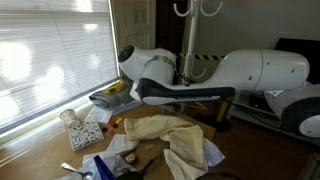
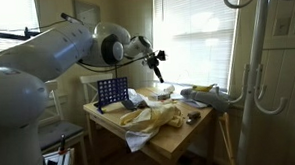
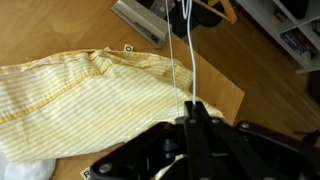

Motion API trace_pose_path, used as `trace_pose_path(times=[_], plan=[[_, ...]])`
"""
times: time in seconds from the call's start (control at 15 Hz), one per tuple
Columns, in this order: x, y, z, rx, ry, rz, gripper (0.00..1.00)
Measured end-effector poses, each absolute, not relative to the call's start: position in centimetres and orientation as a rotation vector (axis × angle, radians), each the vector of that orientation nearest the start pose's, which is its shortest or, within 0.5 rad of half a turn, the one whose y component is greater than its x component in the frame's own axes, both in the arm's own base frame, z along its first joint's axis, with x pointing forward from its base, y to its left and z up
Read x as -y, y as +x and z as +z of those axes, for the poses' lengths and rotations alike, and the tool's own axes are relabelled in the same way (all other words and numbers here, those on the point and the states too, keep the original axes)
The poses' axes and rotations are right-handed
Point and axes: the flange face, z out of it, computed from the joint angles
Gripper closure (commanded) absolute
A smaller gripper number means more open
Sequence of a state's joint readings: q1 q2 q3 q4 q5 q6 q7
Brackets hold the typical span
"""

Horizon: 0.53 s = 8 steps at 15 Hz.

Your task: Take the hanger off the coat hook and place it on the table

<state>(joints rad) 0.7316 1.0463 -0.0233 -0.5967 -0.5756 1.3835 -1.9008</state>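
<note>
My gripper goes on over the yellow striped cloth and releases there, since the white wire hanger is clear of the coat stand and above the table.
My gripper is shut on a thin white wire hanger; its wires run up out of the fingertips. I hold it above the brown wooden table, beside a yellow striped cloth. In an exterior view the gripper hangs over the table, well away from the white coat stand and its curved hook. In an exterior view the stand's pole rises behind my arm, with the hook at the top. The hanger is too thin to make out in either exterior view.
The yellow cloth covers the table's middle. A blue grid rack stands at one end. A patterned box, papers and small items lie near the window blinds. A grey flat device lies beyond the cloth.
</note>
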Motion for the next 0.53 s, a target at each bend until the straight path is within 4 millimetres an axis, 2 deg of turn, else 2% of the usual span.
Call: trace_pose_path(times=[0.2,0.53], plan=[[-45.5,61.1,36.2,-2.498,0.717,-0.867,0.99],[-48.3,59.2,34.1,-2.389,0.496,-1.018,0.99]])
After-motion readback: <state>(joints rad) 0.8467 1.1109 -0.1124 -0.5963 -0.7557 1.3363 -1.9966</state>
